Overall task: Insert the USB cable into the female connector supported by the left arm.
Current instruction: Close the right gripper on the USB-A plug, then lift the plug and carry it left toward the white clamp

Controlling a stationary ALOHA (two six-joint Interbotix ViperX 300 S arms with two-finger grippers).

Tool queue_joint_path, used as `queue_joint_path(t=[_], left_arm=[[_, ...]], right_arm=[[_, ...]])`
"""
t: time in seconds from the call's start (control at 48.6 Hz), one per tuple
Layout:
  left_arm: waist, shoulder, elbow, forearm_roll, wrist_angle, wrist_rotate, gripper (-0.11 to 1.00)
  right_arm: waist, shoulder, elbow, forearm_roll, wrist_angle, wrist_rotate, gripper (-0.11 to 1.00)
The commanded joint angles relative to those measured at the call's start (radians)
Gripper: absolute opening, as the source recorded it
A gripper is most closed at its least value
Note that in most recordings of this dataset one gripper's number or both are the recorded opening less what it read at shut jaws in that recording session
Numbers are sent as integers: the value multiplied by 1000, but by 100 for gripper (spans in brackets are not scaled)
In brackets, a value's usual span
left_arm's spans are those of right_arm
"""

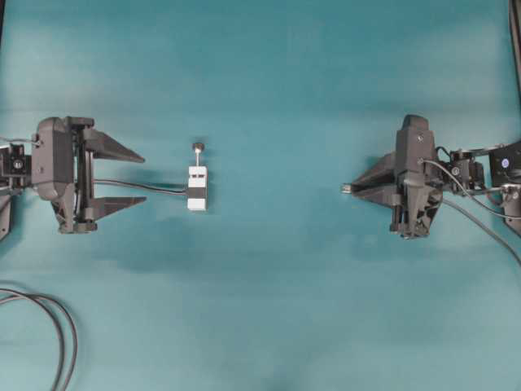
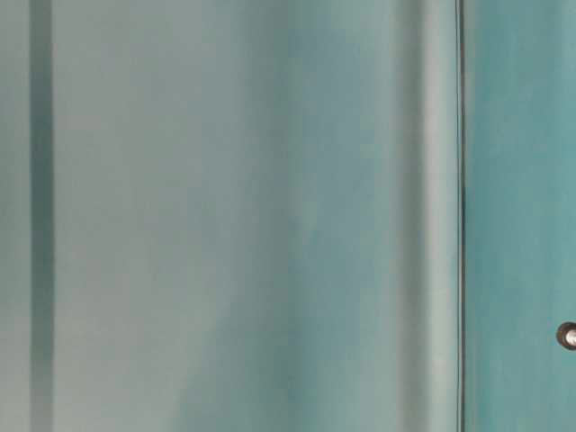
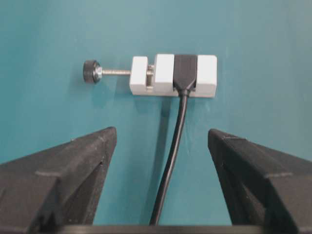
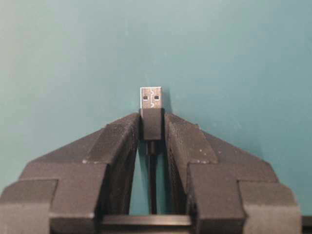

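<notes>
The black female USB connector (image 1: 197, 193) fits tightly between the clamp's white blocks (image 1: 197, 173). The black connector should stay in place when I push the USB plug in.
The female connector (image 1: 197, 188) is black and held in a small white clamp with a screw topped by a black knob; the clamp lies on the teal table, and in the left wrist view the connector (image 3: 173, 74) sits ahead of my jaws. My left gripper (image 1: 143, 178) stands open a short way to its left, its jaws either side of the connector's dark cable (image 3: 171, 156). My right gripper (image 1: 352, 188) is shut on the USB cable's black plug (image 4: 151, 123), with the silvery tip (image 4: 150, 98) sticking out past the fingertips and pointing left.
Looped dark cables (image 1: 57, 334) lie at the table's bottom left. Thin cables (image 1: 480, 220) trail from the right arm toward the right edge. The table-level view shows only blurred teal surfaces and a dark round object (image 2: 567, 335) at its right edge.
</notes>
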Motion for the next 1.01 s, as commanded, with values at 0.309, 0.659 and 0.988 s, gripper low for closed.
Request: queue_joint_path(t=[0.309, 0.659, 0.988], left_arm=[[3, -3, -2, 3, -11, 17, 84], [-6, -2, 25, 3, -72, 14, 84], [-58, 175, -17, 3, -170, 9, 84]], right_arm=[[0, -137, -109, -2, 212, -11, 21], [-6, -133, -288, -2, 311, -9, 21], [2, 2, -512, -2, 546, -5, 21]])
